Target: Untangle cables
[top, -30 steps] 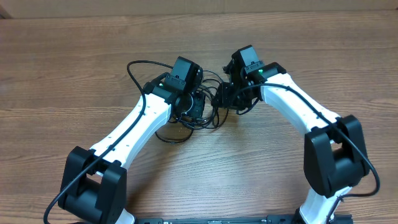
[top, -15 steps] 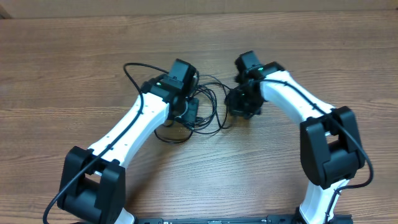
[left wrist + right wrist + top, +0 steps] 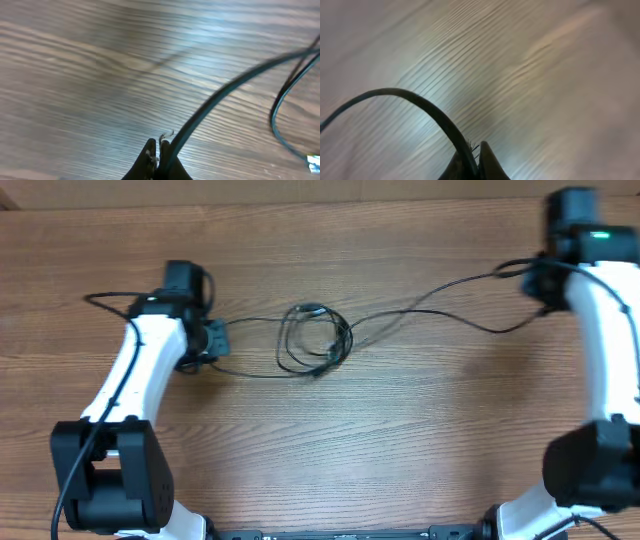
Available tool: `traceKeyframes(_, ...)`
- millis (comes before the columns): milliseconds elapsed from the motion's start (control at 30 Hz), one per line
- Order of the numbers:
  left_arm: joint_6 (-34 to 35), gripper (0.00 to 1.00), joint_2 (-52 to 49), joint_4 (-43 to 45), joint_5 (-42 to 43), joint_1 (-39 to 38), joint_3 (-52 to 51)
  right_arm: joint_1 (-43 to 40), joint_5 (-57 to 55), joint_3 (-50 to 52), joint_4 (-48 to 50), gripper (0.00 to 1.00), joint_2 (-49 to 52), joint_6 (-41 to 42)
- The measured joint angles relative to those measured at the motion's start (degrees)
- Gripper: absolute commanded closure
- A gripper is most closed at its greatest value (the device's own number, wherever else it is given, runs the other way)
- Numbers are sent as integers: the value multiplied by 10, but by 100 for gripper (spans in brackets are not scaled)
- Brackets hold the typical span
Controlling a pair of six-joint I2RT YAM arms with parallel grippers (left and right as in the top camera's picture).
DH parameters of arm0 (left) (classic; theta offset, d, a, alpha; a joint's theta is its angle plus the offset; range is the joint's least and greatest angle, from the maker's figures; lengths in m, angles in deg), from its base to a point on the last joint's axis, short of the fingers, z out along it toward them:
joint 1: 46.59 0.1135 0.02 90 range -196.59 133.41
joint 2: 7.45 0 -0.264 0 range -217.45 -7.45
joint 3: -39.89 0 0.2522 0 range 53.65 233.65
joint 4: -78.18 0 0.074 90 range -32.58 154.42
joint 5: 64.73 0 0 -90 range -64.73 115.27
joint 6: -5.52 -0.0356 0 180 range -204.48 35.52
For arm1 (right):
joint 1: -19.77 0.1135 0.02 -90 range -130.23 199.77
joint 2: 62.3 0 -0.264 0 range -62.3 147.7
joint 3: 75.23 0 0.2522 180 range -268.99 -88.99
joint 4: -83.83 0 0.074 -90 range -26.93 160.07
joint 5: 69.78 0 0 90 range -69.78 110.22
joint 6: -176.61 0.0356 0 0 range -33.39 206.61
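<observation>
The cable loops sit bunched (image 3: 318,342) between the strands of cable (image 3: 250,320) stretched to both sides. My left gripper should therefore raise its piece of cable so that my right gripper can pick at it.
The thin black cables (image 3: 315,340) lie on the wooden table (image 3: 400,440), a small tangle of loops at the centre with strands stretched out to both sides. My left gripper (image 3: 220,340) is at the left, shut on a cable strand running right to the tangle. In the left wrist view the fingertips (image 3: 151,150) pinch that cable (image 3: 225,90). My right gripper (image 3: 538,285) is at the far right, shut on another strand (image 3: 440,292) that runs left to the tangle. In the right wrist view the cable (image 3: 420,102) arcs left from the closed fingertips (image 3: 482,152).
The thicker black arm cable (image 3: 110,300) loops off the left arm at the far left. The table's back edge (image 3: 320,202) runs along the top of the overhead view. Both wrist views are blurred.
Both arms have swung wide apart from the centre, left arm to the left, right arm to the far right. The bundle has been pulled out into long strands with a small tangle left between them.
</observation>
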Motion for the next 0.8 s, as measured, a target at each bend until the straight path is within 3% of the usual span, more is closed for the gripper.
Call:
traceKeyframes(333,15,96,0,0,8,65,0,-175,-55,-13,0,96,-21,37)
traceKeyframes(533,-10,96,0,28,169,47,0,-220,57,-13,29,96,-21,27)
traceKeyframes(567,-19,96,0,36,198,38,0,-219,78,-13,36,91,-21,14)
traceKeyframes(633,-35,96,0,52,251,13,0,-214,120,-13,45,49,-21,-18)
traceKeyframes(667,-42,96,0,59,270,1,0,-211,133,-13,46,38,-21,-28)
traceKeyframes(733,-52,96,0,69,296,-21,0,-204,154,-13,46,27,-21,-42)
traceKeyframes(800,-61,96,0,79,317,-40,0,-198,174,-13,41,24,-21,-54)
